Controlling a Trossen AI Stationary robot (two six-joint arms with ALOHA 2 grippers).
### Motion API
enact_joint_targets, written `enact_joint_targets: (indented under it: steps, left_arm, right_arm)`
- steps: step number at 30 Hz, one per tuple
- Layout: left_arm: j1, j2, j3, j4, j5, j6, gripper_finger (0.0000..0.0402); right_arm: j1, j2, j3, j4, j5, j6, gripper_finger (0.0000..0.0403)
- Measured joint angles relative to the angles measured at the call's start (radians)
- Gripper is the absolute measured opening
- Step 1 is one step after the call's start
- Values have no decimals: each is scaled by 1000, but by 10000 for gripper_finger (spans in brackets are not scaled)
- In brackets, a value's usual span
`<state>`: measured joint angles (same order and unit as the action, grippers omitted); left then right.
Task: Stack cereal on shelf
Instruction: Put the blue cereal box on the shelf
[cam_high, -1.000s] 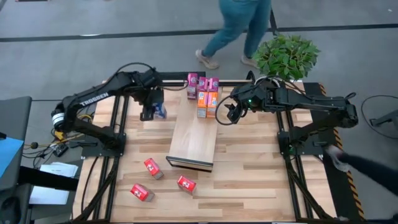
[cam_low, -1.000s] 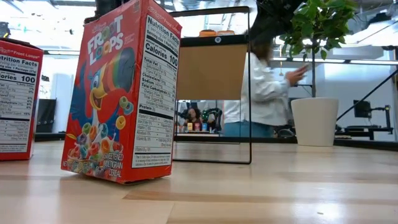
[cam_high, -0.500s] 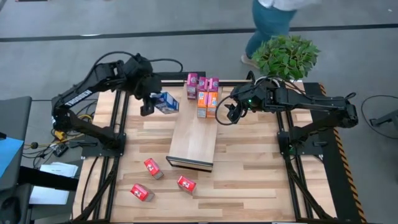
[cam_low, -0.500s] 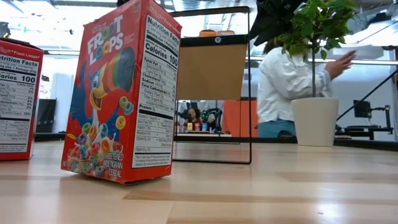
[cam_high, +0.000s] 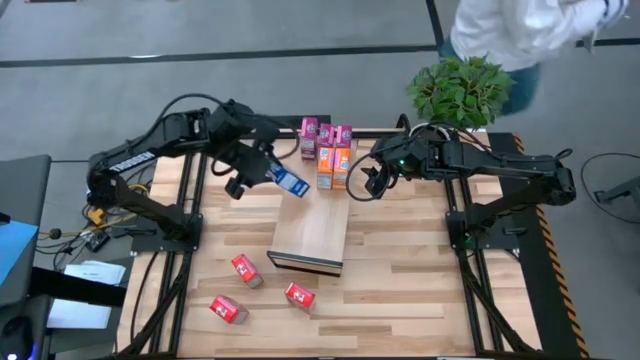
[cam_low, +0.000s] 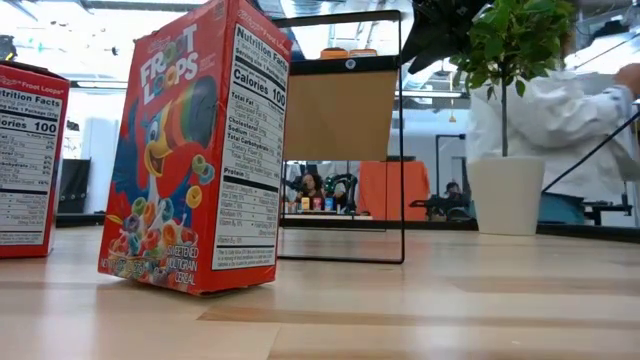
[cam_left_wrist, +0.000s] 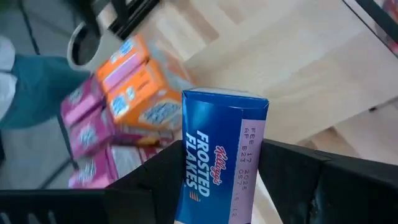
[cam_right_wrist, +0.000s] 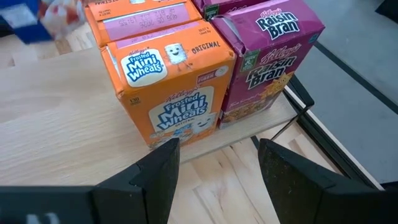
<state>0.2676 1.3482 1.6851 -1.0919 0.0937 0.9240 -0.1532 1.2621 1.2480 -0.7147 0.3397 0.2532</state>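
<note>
The blue box (cam_high: 289, 180) is at an angle to the orange boxes. I should put it down beside them with my left gripper, then push it straight with closed fingers.
The shelf (cam_high: 312, 228), a raised pale wooden board on a black wire frame, stands on the table's middle. Two orange cereal boxes (cam_high: 333, 166) stand on its far end, with magenta boxes (cam_high: 322, 132) right behind them. My left gripper (cam_high: 268, 170) hangs over the shelf's left edge, shut on a blue Frosted Flakes box (cam_high: 290, 181) (cam_left_wrist: 217, 155). My right gripper (cam_high: 366, 184) (cam_right_wrist: 214, 168) waits open just right of the orange boxes (cam_right_wrist: 168, 87). Three red boxes (cam_high: 245, 268) (cam_high: 298, 295) (cam_high: 228, 309) stand on the near table. My left gripper pinches the blue box between its two fingers (cam_left_wrist: 155, 180), one on each of two opposite sides (cam_left_wrist: 186, 186). The box's free end (cam_left_wrist: 225, 99) sticks out ahead of the fingers. The fingers slant down from the table's left. The box is lifted clear and tilted.
A potted plant (cam_high: 460, 90) stands at the far right corner. A person (cam_high: 520, 30) passes behind the table. In the low view a red Froot Loops box (cam_low: 190, 150) stands close, another (cam_low: 25, 160) at its left. Bare shelf top (cam_high: 318, 215) lies nearer than the orange boxes.
My left gripper has risen and gone toward the shelf with the blue box, rolling as it went. The box, low beside the shelf's left a second ago, now hangs tilted over the shelf's left edge. The person has walked toward the right behind the table.
</note>
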Motion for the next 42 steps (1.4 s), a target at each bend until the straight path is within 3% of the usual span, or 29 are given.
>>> enact_joint_targets:
  steps: [15,21,29,33,36,39,42]
  left_arm:
    - [-26,127,0,10,-91,282,184]
    - [-26,126,0,12,-96,348,208]
    - [-26,126,0,48,-102,348,264]
    - [-28,125,0,98,-193,290,271]
    - [-39,99,0,108,-285,255,265]
    - [-54,56,0,99,-298,187,246]
    - [-66,30,1,26,-286,25,203]
  right_arm:
    - [3,0,0,0,-2,8,245]
    - [2,0,0,0,-1,11,245]
    - [2,0,0,0,-1,11,245]
    - [2,0,0,0,-1,10,245]
    - [2,0,0,0,-2,10,245]
    - [2,0,0,0,-1,10,245]
    - [2,0,0,0,-1,9,245]
